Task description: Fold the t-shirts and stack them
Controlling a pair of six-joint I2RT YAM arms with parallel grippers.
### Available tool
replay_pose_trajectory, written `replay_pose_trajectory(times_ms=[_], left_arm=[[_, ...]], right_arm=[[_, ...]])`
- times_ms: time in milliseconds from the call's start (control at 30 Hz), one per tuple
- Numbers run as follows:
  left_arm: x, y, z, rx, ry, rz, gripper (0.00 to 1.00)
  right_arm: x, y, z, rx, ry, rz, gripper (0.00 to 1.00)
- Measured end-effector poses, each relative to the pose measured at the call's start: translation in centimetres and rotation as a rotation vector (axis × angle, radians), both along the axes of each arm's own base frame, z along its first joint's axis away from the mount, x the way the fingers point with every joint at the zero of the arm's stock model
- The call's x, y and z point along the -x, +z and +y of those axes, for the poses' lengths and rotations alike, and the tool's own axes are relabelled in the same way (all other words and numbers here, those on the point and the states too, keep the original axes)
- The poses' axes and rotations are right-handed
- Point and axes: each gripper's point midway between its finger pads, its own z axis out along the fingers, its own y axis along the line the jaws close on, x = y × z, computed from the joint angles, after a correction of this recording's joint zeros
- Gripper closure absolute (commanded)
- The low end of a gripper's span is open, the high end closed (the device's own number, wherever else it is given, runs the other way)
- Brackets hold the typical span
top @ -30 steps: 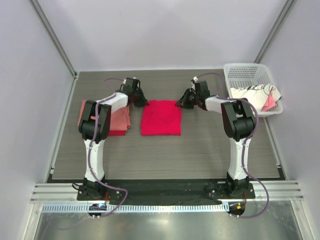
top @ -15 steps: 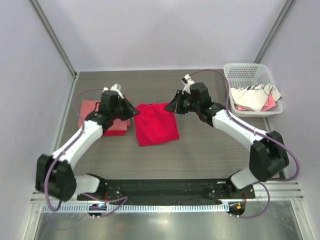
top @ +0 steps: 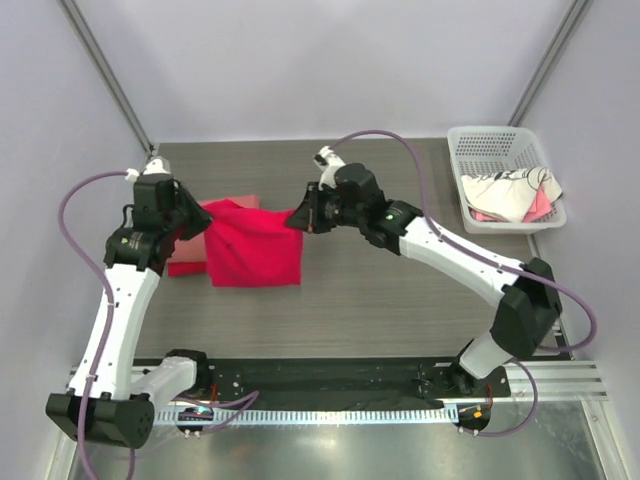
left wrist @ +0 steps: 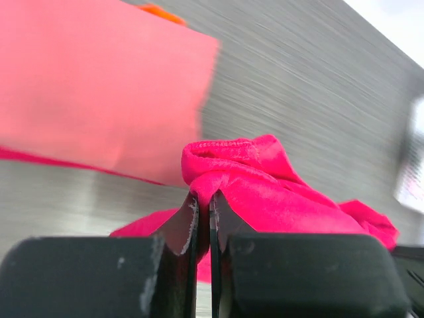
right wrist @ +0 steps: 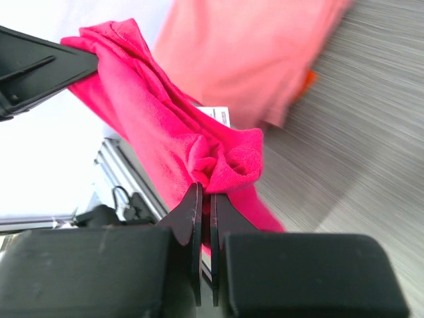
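I keep carrying the crimson t-shirt [top: 255,248] with my right gripper until it covers the salmon-pink t-shirt [top: 188,250] and then let go, because it hangs folded and spread from both grippers.
The folded bright crimson t-shirt [top: 252,245] hangs between both grippers, lifted at its far edge and partly over the folded salmon-pink t-shirt [top: 190,256] at the left. My left gripper [top: 199,222] is shut on its left corner [left wrist: 228,173]. My right gripper [top: 297,220] is shut on its right corner [right wrist: 225,165]; a small white label [right wrist: 215,114] shows there. The salmon-pink shirt shows in part of the background of both wrist views [left wrist: 99,86] [right wrist: 258,53]. The white dark-printed t-shirt [top: 508,192] lies in the basket. Another red shirt is mostly hidden under the salmon-pink one.
A white lattice basket [top: 480,145] stands at the back right with a pink cloth corner [top: 540,205] in it. Bare grey table [top: 400,300] lies in front of and right of the crimson shirt.
Both grippers have carried the crimson shirt leftward from the table's middle, so that it now overlaps the salmon-pink shirt. Both arms have swung left.
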Motion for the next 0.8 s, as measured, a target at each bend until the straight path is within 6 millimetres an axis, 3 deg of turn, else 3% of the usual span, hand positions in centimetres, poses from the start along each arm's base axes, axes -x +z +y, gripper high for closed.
replay_pose_trajectory(times_ms=[233,400,567,800], left_arm=[[1.1,0.4,8.2,-0.094,0.228,0.07,1.0],[0.9,0.6,12.1,-0.124,0.332,0.111,1.0],[-0.5,0.5,14.6,-0.114,0.382,0.145,1.0],[-3.3,-1.8,16.1,-0.081,0.373,0.217,1.0]], right_arm=[[-0.4,0.0,7.8,-0.035,0.066,0.01,0.99],[-1.3,-0.6,12.1,-0.055,0.083,0.022,0.99],[-3.1,-0.8,14.8,-0.08,0.081,0.023,0.99],[-5.4,-2.1,17.0,-0.079,0.072,0.02,0.99]])
